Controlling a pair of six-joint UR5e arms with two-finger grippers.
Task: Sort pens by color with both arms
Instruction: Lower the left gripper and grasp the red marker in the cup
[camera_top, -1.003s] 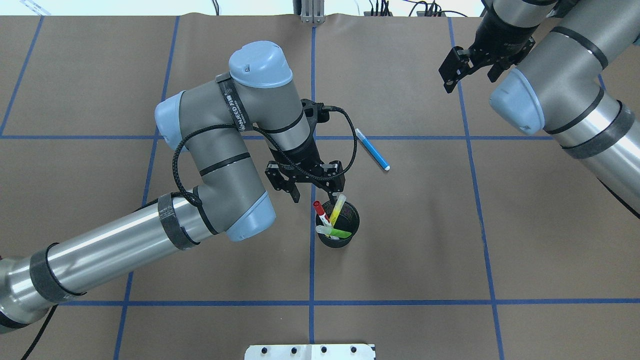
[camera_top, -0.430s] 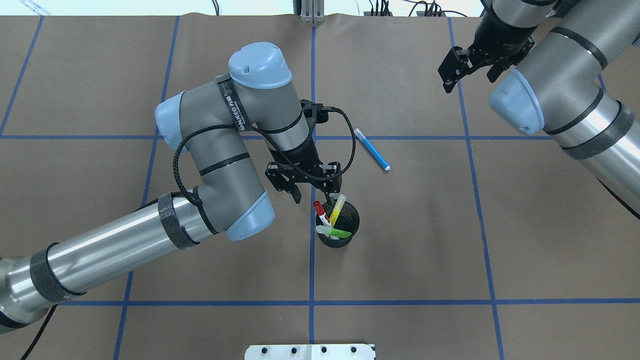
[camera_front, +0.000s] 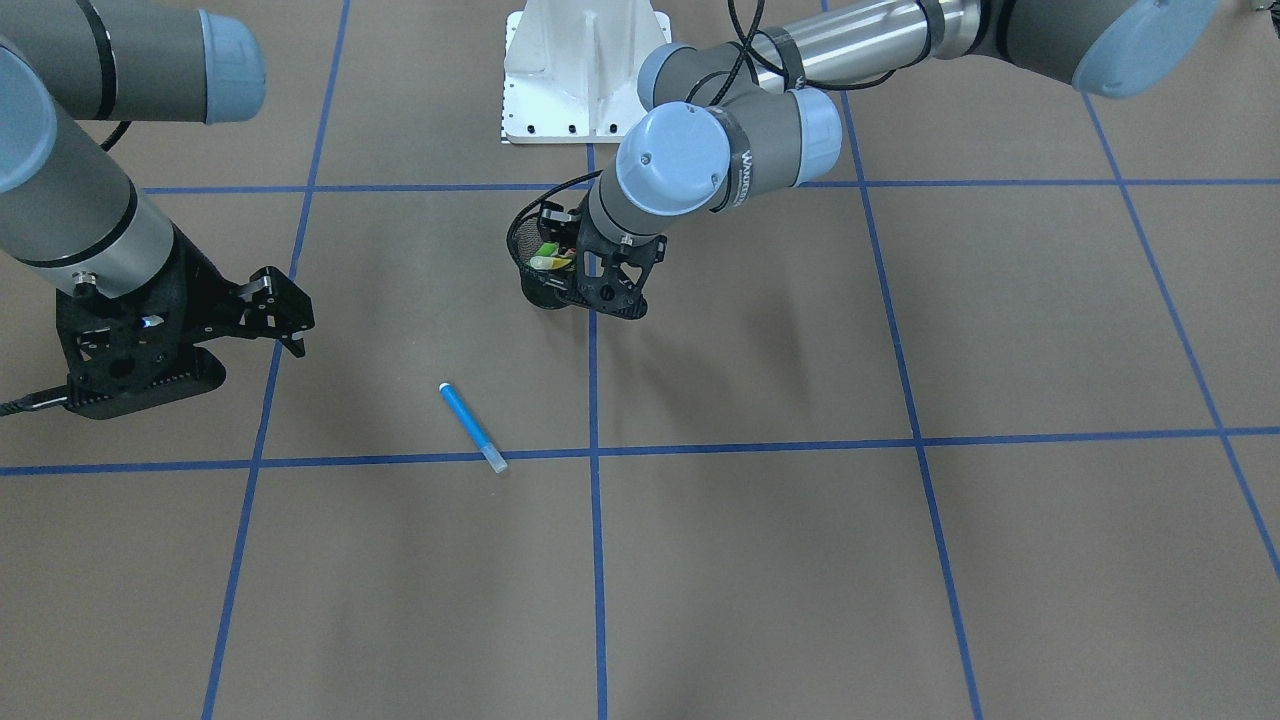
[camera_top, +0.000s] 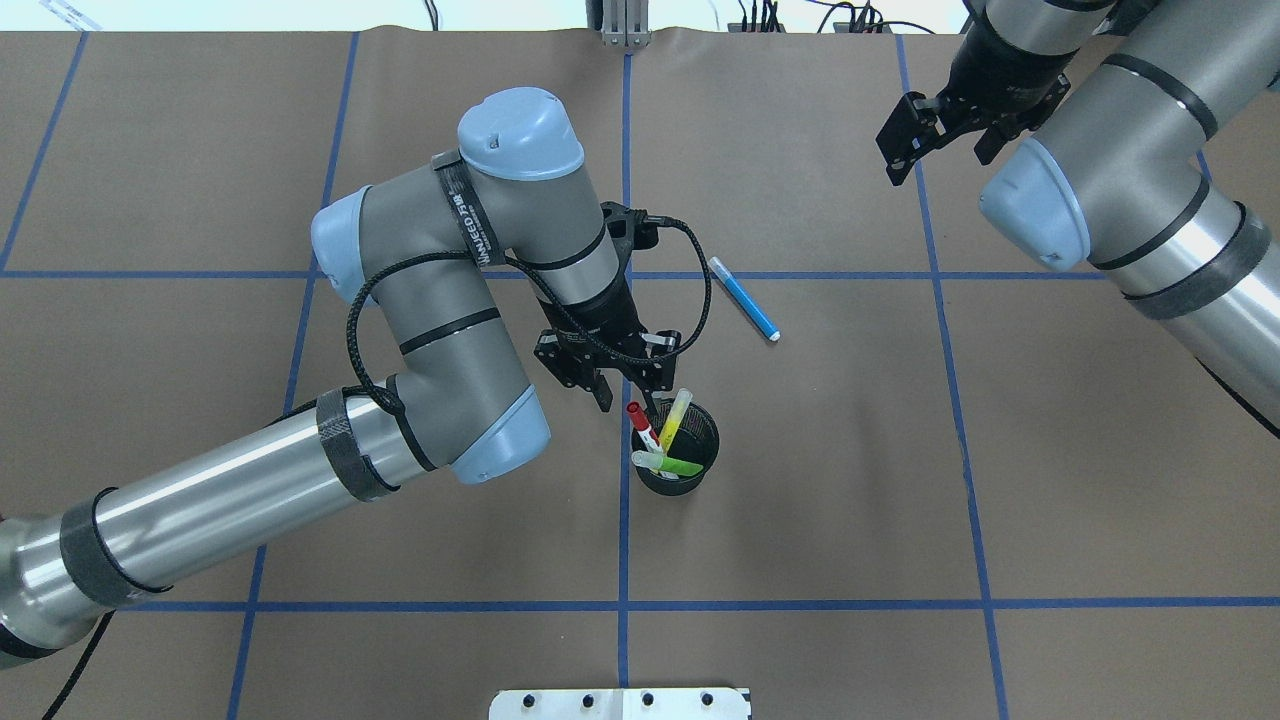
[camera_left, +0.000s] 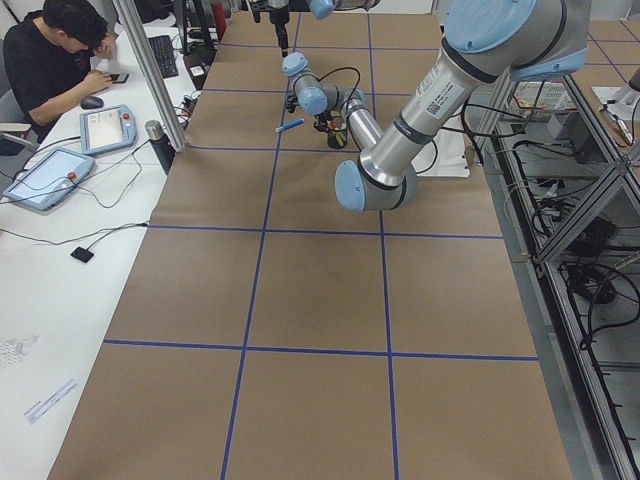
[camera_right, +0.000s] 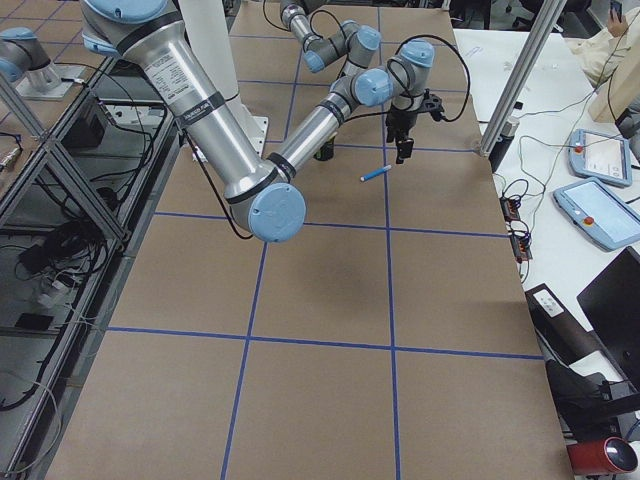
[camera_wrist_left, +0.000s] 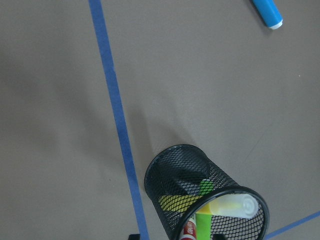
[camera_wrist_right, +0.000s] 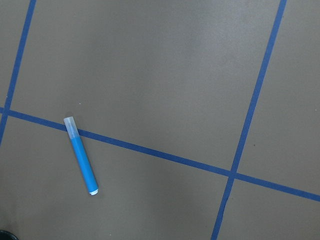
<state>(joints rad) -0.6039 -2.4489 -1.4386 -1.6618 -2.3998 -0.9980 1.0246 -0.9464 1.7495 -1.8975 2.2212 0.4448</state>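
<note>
The red-capped pen (camera_wrist_left: 189, 230) will slide out alone when the robot lifts it, because the pens lean loosely with open space in the black mesh cup (camera_wrist_left: 241, 225).
A black mesh cup (camera_top: 711, 440) (camera_front: 524, 283) near the table's middle holds three pens: a red-capped white one (camera_top: 642, 424), a yellow one (camera_top: 677, 413) and a lime green one (camera_top: 678, 466). My left gripper (camera_top: 628, 398) (camera_front: 600, 300) hangs open just beyond the cup's rim, its fingers on either side of the red cap. In the left wrist view the cup (camera_wrist_left: 167, 170) sits at the bottom edge. The blue pen (camera_top: 743, 298) (camera_front: 472, 427) (camera_wrist_right: 82, 160) lies alone on the paper. My right gripper (camera_top: 938, 165) (camera_front: 290, 320) hovers open and empty at the far right.
Brown paper with blue tape grid lines (camera_top: 625, 560) covers the table. The white pedestal base (camera_front: 585, 70) stands at the robot's edge. A person (camera_left: 45, 55) sits at a side desk with tablets (camera_left: 110, 125), beyond the table's far edge.
My left gripper's fingers have drawn closer together and shifted slightly toward the red pen's cap. The right arm and the pens have hardly moved.
</note>
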